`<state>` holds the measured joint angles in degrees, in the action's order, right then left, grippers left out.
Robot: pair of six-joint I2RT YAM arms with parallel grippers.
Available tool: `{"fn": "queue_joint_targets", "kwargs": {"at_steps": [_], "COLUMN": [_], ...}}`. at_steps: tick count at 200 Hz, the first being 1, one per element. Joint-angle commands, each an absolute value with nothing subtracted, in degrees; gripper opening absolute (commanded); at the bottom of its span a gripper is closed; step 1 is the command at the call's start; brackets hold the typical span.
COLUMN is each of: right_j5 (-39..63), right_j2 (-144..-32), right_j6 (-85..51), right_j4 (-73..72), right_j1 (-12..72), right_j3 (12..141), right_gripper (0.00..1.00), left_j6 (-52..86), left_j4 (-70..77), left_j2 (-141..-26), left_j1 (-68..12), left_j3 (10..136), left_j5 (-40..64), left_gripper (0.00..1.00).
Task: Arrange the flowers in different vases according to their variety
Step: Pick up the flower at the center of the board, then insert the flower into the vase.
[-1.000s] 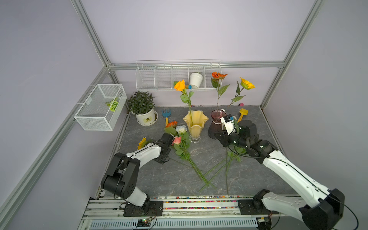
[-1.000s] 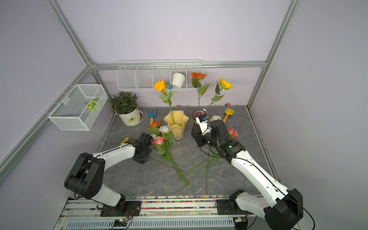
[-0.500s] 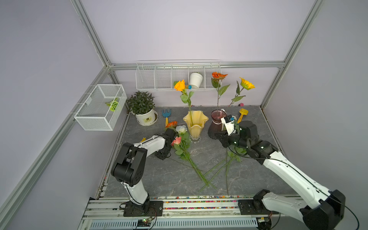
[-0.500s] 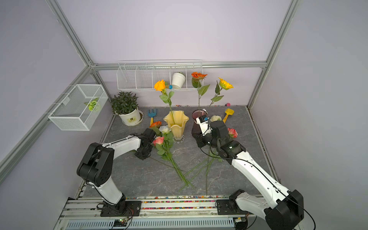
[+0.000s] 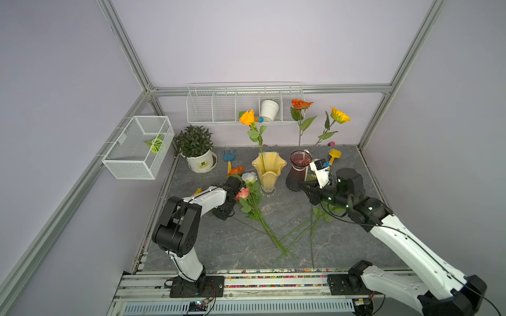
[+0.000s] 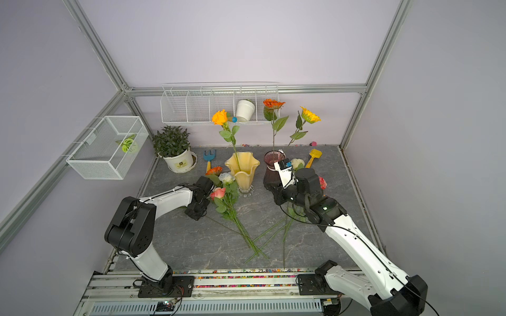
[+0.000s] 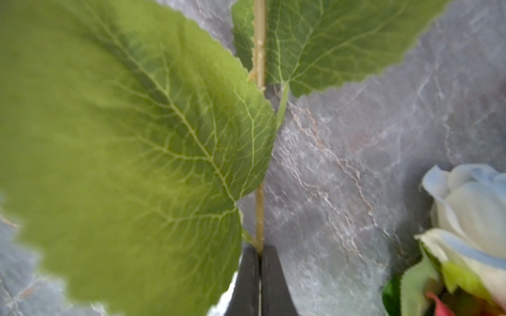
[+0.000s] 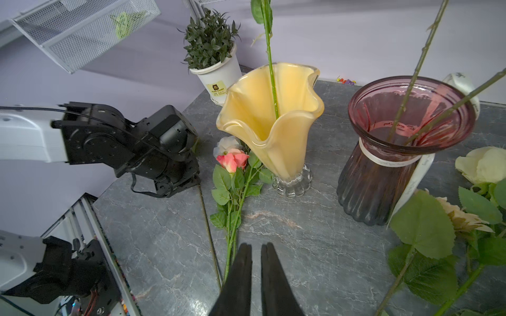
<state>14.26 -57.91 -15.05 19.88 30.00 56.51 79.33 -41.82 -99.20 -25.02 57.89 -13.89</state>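
Observation:
The robot's empty right gripper is crowding the purple vase point(image 5: 298, 169) that the left gripper's flower needs, so next the right gripper moves back toward the crossing stems point(image 5: 311, 225) first.
My left gripper point(image 5: 226, 214) is low over the table and shut on the stem point(image 7: 259, 219) of a large-leaved flower. Its yellow head point(image 5: 236, 171) lies behind my wrist. Close by lie a white-blue rose point(image 7: 471, 208) and a pink rose point(image 5: 243, 193). The yellow vase point(image 5: 269, 171) holds an orange rose point(image 5: 247, 117). The purple vase point(image 5: 297, 175) holds an orange-red point(image 5: 301, 103) and a yellow sunflower-like bloom point(image 5: 339, 116). My right gripper point(image 8: 256, 247) hovers beside the purple vase, all but shut, with only a thin slit and nothing in it. A cream rose point(image 8: 484, 164) lies to that vase's right.
Long stems point(image 5: 287, 240) cross on the table's front middle. A potted plant point(image 5: 195, 147), a blue rake point(image 5: 228, 154) and a yellow shovel point(image 5: 334, 154) stand along the back. A wire basket point(image 5: 137, 147) hangs on the left wall. A wire shelf point(image 5: 219, 106) holds a white pot point(image 5: 269, 109).
My left jaws have closed on the flower stem, and the left arm's elbow has swung up and inward. My right jaws have narrowed; the right arm has hardly moved.

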Motion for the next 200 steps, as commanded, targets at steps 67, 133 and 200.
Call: {"fn": "queue_joint_targets", "kwargs": {"at_steps": [67, 133, 200], "right_j5": [39.25, 34.98, 20.99], "right_j2": [-48.51, -42.96, -41.89], "right_j6": [-16.63, -21.07, -27.31], "right_j4": [24.71, 24.28, 28.85], "right_j1": [31.14, 31.11, 31.11], "right_j3": [52.39, 52.36, 49.39], "right_gripper": [0.00, 0.00, 0.00], "left_j6": [70.59, 42.84, 13.08], "left_j4": [-59.29, -44.68, -15.90], "left_j2": [-84.79, -70.96, -69.89], "left_j1": [-34.70, -41.63, -50.27], "left_j3": [74.29, 80.39, 91.39], "left_j5": [-35.35, -44.38, -38.41], "left_gripper": [0.00, 0.00, 0.00]}}
